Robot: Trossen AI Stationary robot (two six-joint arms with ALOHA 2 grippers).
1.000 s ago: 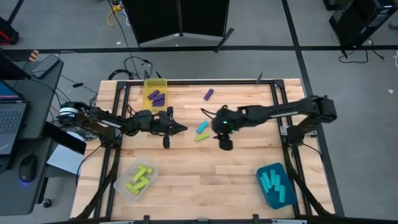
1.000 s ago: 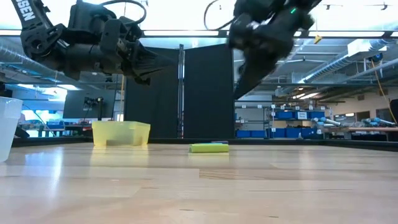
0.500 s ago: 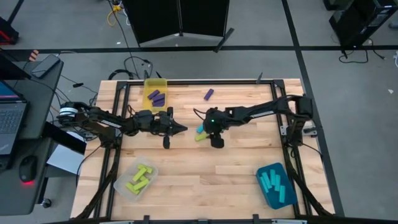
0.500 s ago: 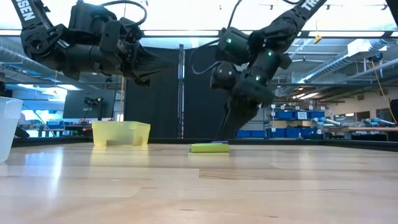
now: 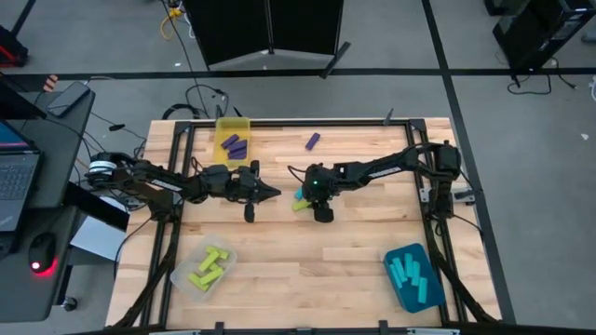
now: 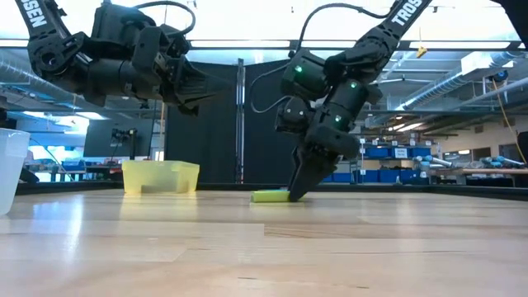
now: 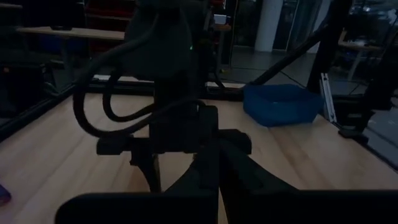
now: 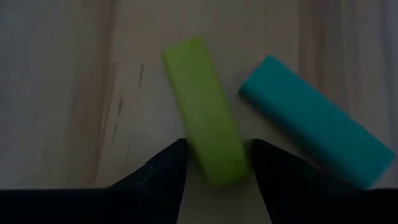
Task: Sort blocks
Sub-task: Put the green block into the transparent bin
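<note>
My right gripper should lift the yellow-green block and hold out its loose end [image 8: 188, 53] to my left gripper, because the clear bin [image 5: 205, 267] is on my left gripper's side.
A yellow-green block [image 8: 205, 134] lies flat on the table mid-width, with a cyan block [image 8: 317, 137] just beside it. My right gripper [image 8: 217, 174] is open and down at the table, pointing down. Its two fingers stand on either side of one end of the yellow-green block [image 6: 268, 196]; whether they touch it I cannot tell. My left gripper [image 5: 273, 193] is shut and waits above the table, left of the two blocks [image 5: 299, 199]. A purple block [image 5: 313, 141] lies flat near the far edge.
A yellow bin [image 5: 233, 138] with purple blocks stands at the far edge. A clear bin [image 5: 205, 268] with yellow-green blocks sits near-left. A teal bin [image 5: 413, 276] with cyan blocks sits near-right. Bare wood shows between the near bins.
My right gripper has moved toward the table's left and come down from well above the table to the yellow-green block, ending with its fingers astride one end of it. The blocks have stayed where they were.
</note>
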